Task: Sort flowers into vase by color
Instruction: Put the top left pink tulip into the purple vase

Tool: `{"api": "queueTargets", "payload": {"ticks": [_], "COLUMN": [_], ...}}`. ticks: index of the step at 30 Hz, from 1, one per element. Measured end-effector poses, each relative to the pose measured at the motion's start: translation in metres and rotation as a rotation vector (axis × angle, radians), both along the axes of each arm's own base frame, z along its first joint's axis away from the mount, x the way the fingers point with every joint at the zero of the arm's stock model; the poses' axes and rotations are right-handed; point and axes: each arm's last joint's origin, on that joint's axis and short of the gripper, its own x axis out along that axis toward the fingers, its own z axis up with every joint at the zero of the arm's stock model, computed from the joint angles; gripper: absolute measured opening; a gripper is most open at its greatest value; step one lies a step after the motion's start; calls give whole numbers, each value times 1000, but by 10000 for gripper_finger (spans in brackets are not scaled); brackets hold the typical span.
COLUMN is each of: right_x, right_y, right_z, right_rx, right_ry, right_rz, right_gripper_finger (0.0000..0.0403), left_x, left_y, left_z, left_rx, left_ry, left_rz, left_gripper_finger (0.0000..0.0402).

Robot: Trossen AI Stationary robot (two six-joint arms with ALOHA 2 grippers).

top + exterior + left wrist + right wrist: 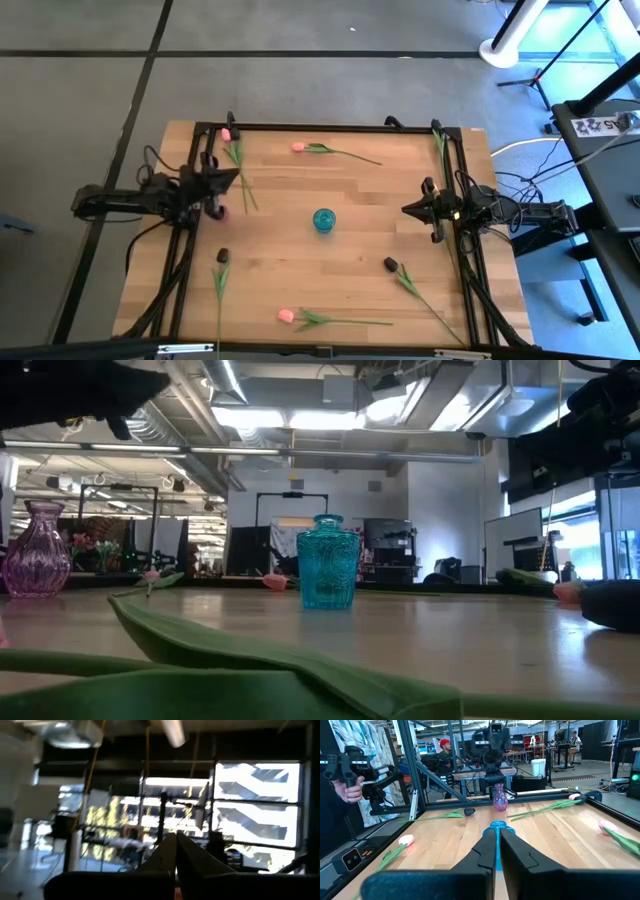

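My left gripper is on its way to the far-corner tulip stems (pixel 250 192), which lie clear of the purple vase, and it should keep going toward their leafy part (pixel 238 158) until it closes around them.
Tulips lie scattered on the wooden table (pixel 340 270). Pink ones lie at the far left (pixel 227 134), far middle (pixel 298 147) and near edge (pixel 286 316). Dark ones lie near left (pixel 222 256) and near right (pixel 390 264). A teal vase (pixel 323 220) stands at the centre, and also shows in the low view (pixel 328 563). A purple vase (pixel 35 550) stands by the left rail, under my left gripper (pixel 234 178), which is shut and empty. My right gripper (pixel 405 209) hovers at the right side, slightly open, empty and pointing at the teal vase (pixel 497 825).
Black frame rails (pixel 192 230) run along both sides of the table. A large green leaf (pixel 250 660) fills the low view's foreground. Beyond the table a person's hand (pixel 347 790) holds a controller, and another person in a red cap (pixel 445 745) sits farther back.
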Motion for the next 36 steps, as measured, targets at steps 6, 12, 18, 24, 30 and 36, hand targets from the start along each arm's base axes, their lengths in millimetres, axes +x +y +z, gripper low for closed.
{"api": "queueTargets", "payload": {"ticks": [6, 12, 18, 24, 30, 36], "right_x": [0, 0, 0, 0, 0, 0], "right_y": [0, 0, 0, 0, 0, 0], "right_z": [0, 0, 0, 0, 0, 0], "right_rx": [0, 0, 0, 0, 0, 0], "right_ry": [1, 1, 1, 1, 1, 0], "right_rz": [-5, -6, -6, -6, -7, -6], "right_gripper_finger": [24, 24, 24, 24, 24, 24], "left_x": [26, 47, 59, 47, 36, 40], "left_y": [17, 43, 70, 106, 131, 143], "left_z": [20, 20, 16, 9, -22, -47], "left_rx": [-191, -386, -511, -767, -993, -1100], "left_ry": [251, 450, 528, 612, 763, 832], "left_rz": [309, 649, 812, 947, 991, 1055], "left_gripper_finger": [0, 0, 0, 13, 66, 107]}}
